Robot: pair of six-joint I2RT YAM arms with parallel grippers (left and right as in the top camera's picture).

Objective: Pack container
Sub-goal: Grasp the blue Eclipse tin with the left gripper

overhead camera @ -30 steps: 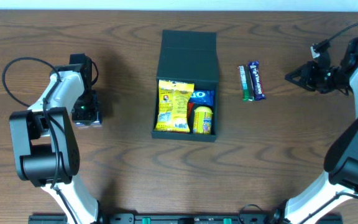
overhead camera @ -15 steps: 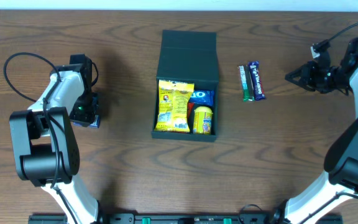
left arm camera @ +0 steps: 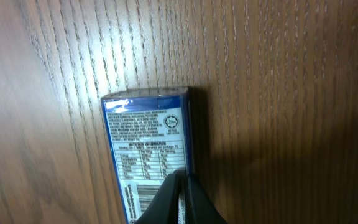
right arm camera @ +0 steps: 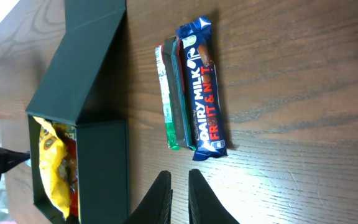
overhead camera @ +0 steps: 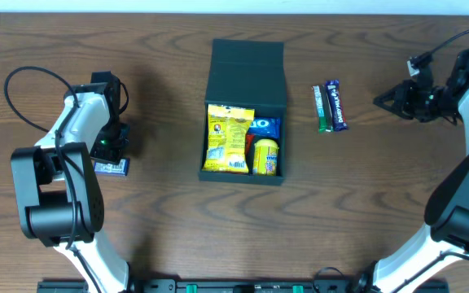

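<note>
The left gripper's closed fingers are hanging above one long edge of the blue packet (left arm camera: 188, 146), so the robot should first spread them wide and center them over the white label (left arm camera: 146, 149).
The container (overhead camera: 245, 77) is a dark green box in the table's middle with its flap lid laid open toward the far side. Inside are a yellow snack bag (overhead camera: 228, 138), a blue packet (overhead camera: 265, 126) and a yellow can (overhead camera: 266, 156). Out on the left, a blue packet (overhead camera: 111, 167) lies flat on the wood, its white nutrition label (left arm camera: 145, 137) facing up. My left gripper (left arm camera: 181, 180) hovers over its near end with the jaws shut together and nothing between them. My right gripper (right arm camera: 179, 177) is slightly open and holds nothing, right of two bars.
A blue Dairy Milk bar (right arm camera: 202, 87) and a thin green bar (right arm camera: 166, 99) lie side by side right of the container (right arm camera: 98, 162). The left arm's black cable (overhead camera: 23, 81) loops over the table at far left.
The left jaws have closed fully, and the blue packet now lies flat on the table slightly nearer the front edge than before. The right arm has not moved.
</note>
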